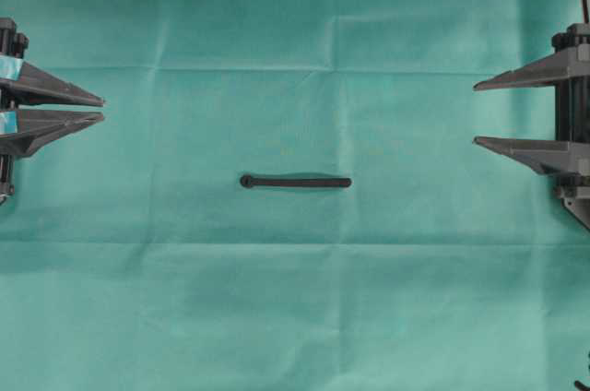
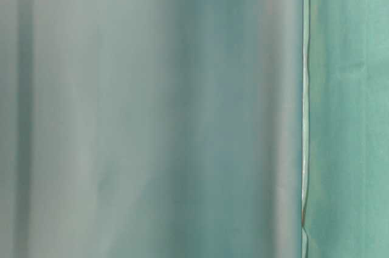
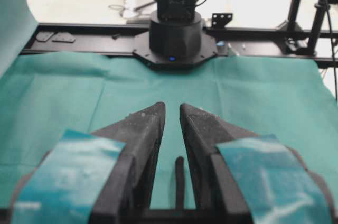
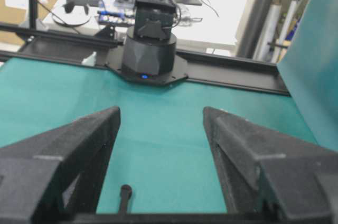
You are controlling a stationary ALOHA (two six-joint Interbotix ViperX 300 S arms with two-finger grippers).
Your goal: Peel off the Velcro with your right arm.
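Observation:
Next, I grip the Velcro (image 1: 302, 182) beside the knob (image 1: 265, 182) with my left gripper before my right gripper peels it, because it lies flat and unheld on the green cloth.
The Velcro (image 1: 295, 182), a thin black strap with a small knob at its left end, lies flat on the green cloth at mid-table. It shows between the fingers in the left wrist view (image 3: 179, 182), and its knob end shows in the right wrist view (image 4: 125, 189). My right gripper (image 1: 476, 114), plain black, is open wide and empty at the right edge, well apart from the strap; it also shows in its wrist view (image 4: 161, 113). My left gripper (image 1: 101, 107), with teal-taped fingers, is almost closed with a narrow gap and empty at the left edge (image 3: 172, 106).
The green cloth (image 1: 295, 317) covers the whole table. The opposite arm bases stand at the far table edge (image 3: 174, 34) (image 4: 148, 49). The table-level view shows only blurred green cloth (image 2: 152, 112).

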